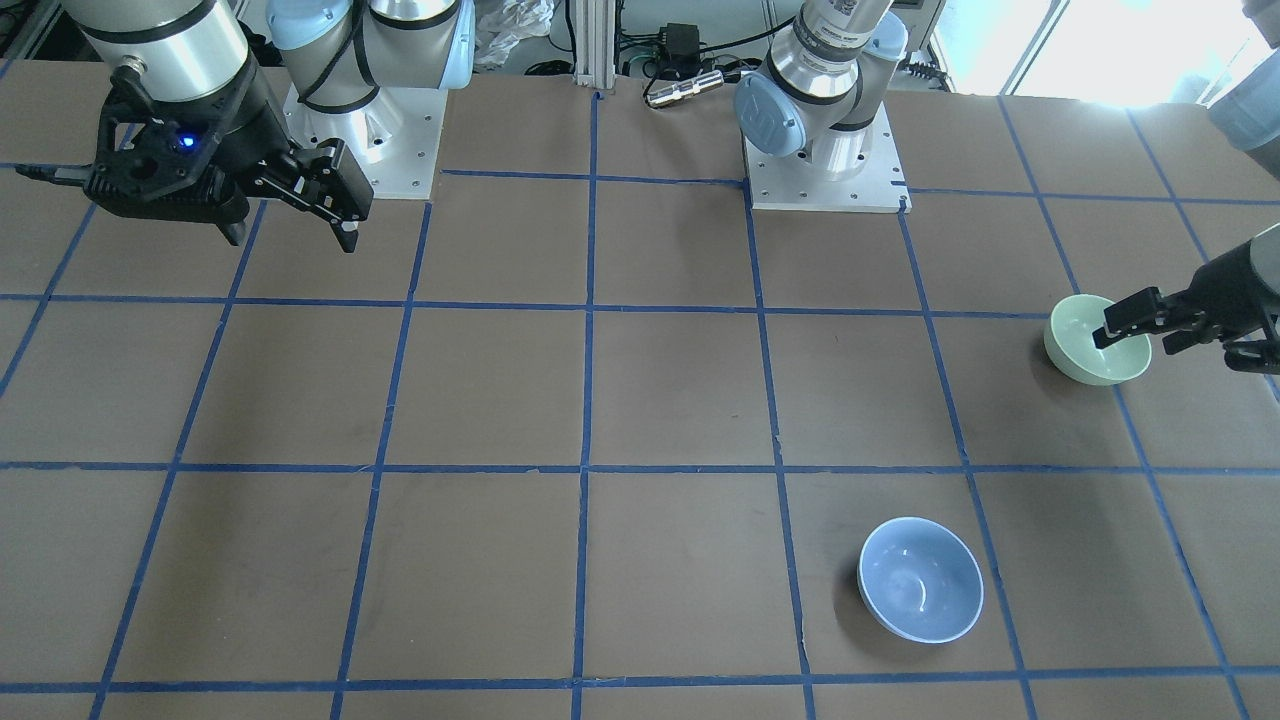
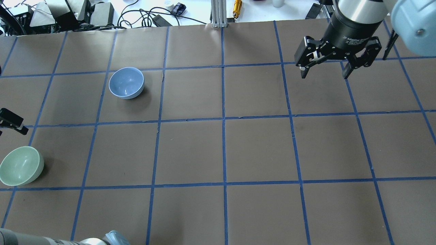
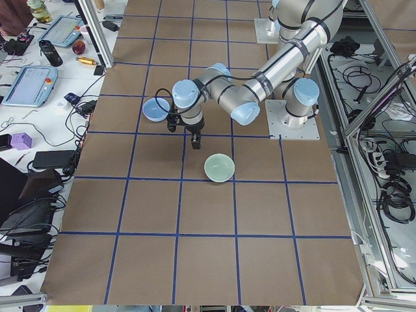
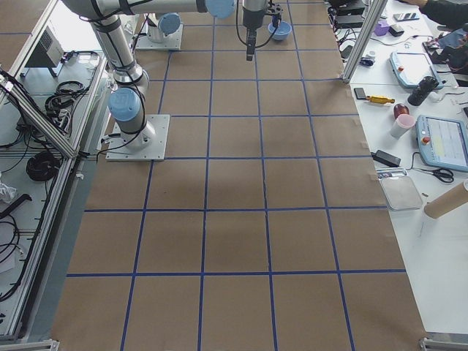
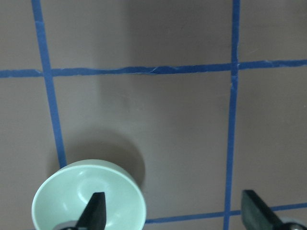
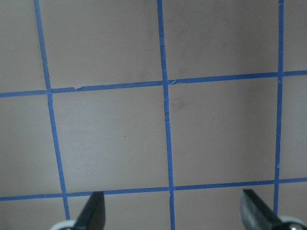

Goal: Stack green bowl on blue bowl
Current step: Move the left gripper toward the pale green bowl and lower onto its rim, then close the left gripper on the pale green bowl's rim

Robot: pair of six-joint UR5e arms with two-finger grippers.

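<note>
I expect the green bowl point(image 1: 1086, 342) to fit deep inside when I lower it, because it gets narrower toward the bottom and the blue bowl is empty and wide-mouthed point(image 1: 920, 578).
The green bowl point(image 1: 1085, 345) stands upright on my left side, well in from the table's edges; it also shows in the overhead view point(image 2: 21, 165) and the left wrist view point(image 5: 67, 196). The blue bowl point(image 1: 920, 580) stands upright and empty about one grid square away, also seen from overhead point(image 2: 126, 82). My left gripper point(image 1: 1135, 340) is open and empty above the green bowl. In the left wrist view point(image 5: 175, 215) one finger point(image 5: 96, 211) hangs over the bowl's inside and the other over bare table. My right gripper point(image 2: 323, 75) is open and empty, held high and far from both bowls.
The brown table point(image 2: 221, 149) carries a blue tape grid. The arm bases point(image 1: 825, 160) stand on its robot side. Cables and tools point(image 2: 85, 13) lie beyond the far edge. The green bowl sits more than two grid squares from the table's left end.
</note>
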